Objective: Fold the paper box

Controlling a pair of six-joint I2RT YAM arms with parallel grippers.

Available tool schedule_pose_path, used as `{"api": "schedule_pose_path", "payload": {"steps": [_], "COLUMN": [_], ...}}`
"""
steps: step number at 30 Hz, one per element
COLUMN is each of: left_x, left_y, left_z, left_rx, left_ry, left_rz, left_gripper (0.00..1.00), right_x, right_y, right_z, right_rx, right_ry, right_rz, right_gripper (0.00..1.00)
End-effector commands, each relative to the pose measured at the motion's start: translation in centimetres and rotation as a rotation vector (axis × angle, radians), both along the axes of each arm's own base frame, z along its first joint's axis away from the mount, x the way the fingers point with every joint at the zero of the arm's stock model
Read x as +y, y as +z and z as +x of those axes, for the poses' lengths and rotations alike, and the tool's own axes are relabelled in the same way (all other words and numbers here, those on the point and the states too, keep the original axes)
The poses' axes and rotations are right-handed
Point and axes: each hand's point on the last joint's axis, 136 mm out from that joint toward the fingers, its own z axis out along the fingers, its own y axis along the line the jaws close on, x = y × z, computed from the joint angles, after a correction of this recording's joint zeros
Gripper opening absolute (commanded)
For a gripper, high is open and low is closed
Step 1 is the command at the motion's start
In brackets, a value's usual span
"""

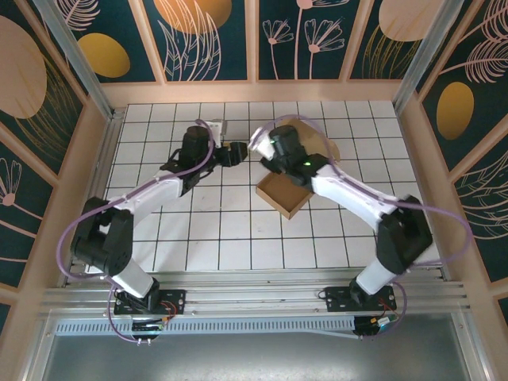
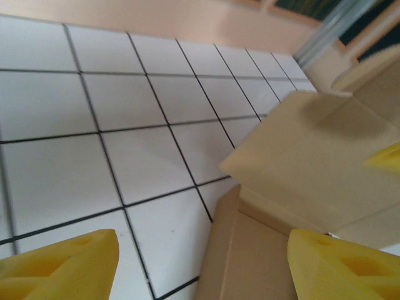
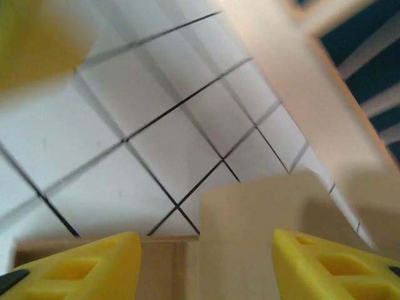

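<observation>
The robot should straighten the paper box (image 1: 283, 193) first, because it is lying crooked under the robot's right arm, and then move its right gripper to the lid flap's edge (image 1: 335, 149) across from its left gripper.
The paper box (image 1: 284, 196) is plain brown cardboard, lying as an open tray on the white gridded table, right of centre. Its lid flap (image 1: 324, 143) stands up behind it, partly hidden under my right arm. My left gripper (image 1: 240, 152) hovers just left of the box's far corner. In the left wrist view the left gripper (image 2: 203, 269) is open over a box wall (image 2: 250, 250) and the pale flap (image 2: 306, 156). My right gripper (image 1: 264, 159) is open above that same corner. In the right wrist view the flap (image 3: 262, 231) shows between its fingers (image 3: 81, 269), untouched.
The table (image 1: 206, 230) is fenced by pale wooden walls (image 1: 254, 91) and aluminium posts (image 1: 75, 55) at the back corners. The two grippers are close together near the table's middle back. Open tiles lie in front of and left of the box.
</observation>
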Motion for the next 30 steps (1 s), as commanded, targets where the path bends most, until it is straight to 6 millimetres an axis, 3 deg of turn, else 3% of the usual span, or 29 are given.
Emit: {"api": "schedule_pose_path", "payload": {"steps": [1,3,6,11,15,20,22,25,30], "left_x": [-3.2,-4.2,-4.7,-4.1,-3.9,-3.2,-3.0,-2.6,-0.5], "left_y": [-1.0,-0.6,0.1,-0.3,-0.6,-0.8,-0.9,-1.1,-1.1], "left_z": [-1.4,-1.6,-2.1,-3.7,-6.0,-7.4,-7.4,-6.8,-5.0], "left_rx": [0.0,-0.024,-0.066,-0.079,-0.074,-0.065,-0.064,-0.063,-0.061], "left_ry": [-0.122,-0.159,-0.21,-0.267,-0.313,-0.289,-0.274,-0.227,-0.048], "left_rz": [0.087,0.076,0.063,0.164,0.227,0.186,0.177,0.186,0.209], "left_gripper": [0.7,0.7,0.71,0.73,0.75,0.76,0.77,0.78,0.78], "right_x": [-7.0,-10.7,-12.3,-12.1,-12.3,-10.9,-10.9,-10.8,-10.8], "right_y": [0.0,-4.3,-7.9,-12.5,-15.6,-17.1,-17.2,-16.9,-16.0], "right_z": [-4.0,-7.0,-9.2,-8.8,-7.4,-5.2,-4.5,-2.4,2.1], "right_rx": [0.255,0.459,0.598,0.711,0.731,0.718,0.67,0.564,0.376], "right_ry": [-0.562,-0.78,-0.86,-0.939,-1.018,-0.966,-0.955,-0.876,-0.701], "right_rz": [0.705,0.852,0.918,1.017,0.964,0.924,0.913,0.855,0.63], "right_gripper": [0.57,0.56,0.55,0.59,0.61,0.58,0.52,0.46,0.45]}}
